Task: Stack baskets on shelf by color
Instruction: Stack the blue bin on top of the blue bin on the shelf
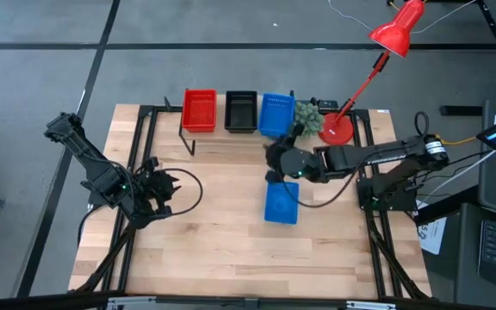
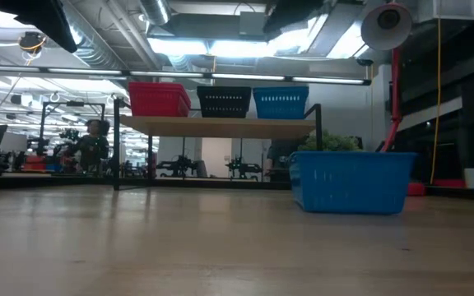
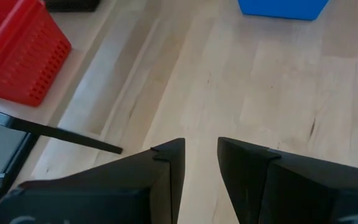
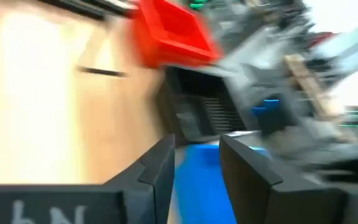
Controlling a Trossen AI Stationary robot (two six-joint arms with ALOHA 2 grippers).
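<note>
The loose blue basket point(image 1: 281, 205) stands up straight, its rim farthest from the shelf clear for my right gripper's open fingers, so I should keep approaching that rim until they straddle it.
On the shelf point(image 1: 231, 133) a red basket point(image 1: 199, 110), a black basket point(image 1: 240, 112) and a blue basket point(image 1: 275, 114) stand side by side on their bases. Another blue basket point(image 1: 282, 203) rests upright on the tabletop, and the low view shows it as the blue basket point(image 2: 350, 182). My right gripper point(image 1: 275, 164) hangs open between the two blue baskets, above the table. In its blurred wrist view the right gripper point(image 4: 197, 168) has the shelf's blue basket point(image 4: 199, 186) showing between the fingers. My left gripper point(image 1: 169, 185) waits open at the table's left, also seen as the left gripper point(image 3: 201, 168).
A red desk lamp point(image 1: 351, 103) and a small green plant point(image 1: 308, 116) stand at the shelf's right end. Cables run beside the left arm point(image 1: 192, 185). Bare wood lies near of the loose blue basket. A person point(image 2: 93, 144) sits far off in the room behind.
</note>
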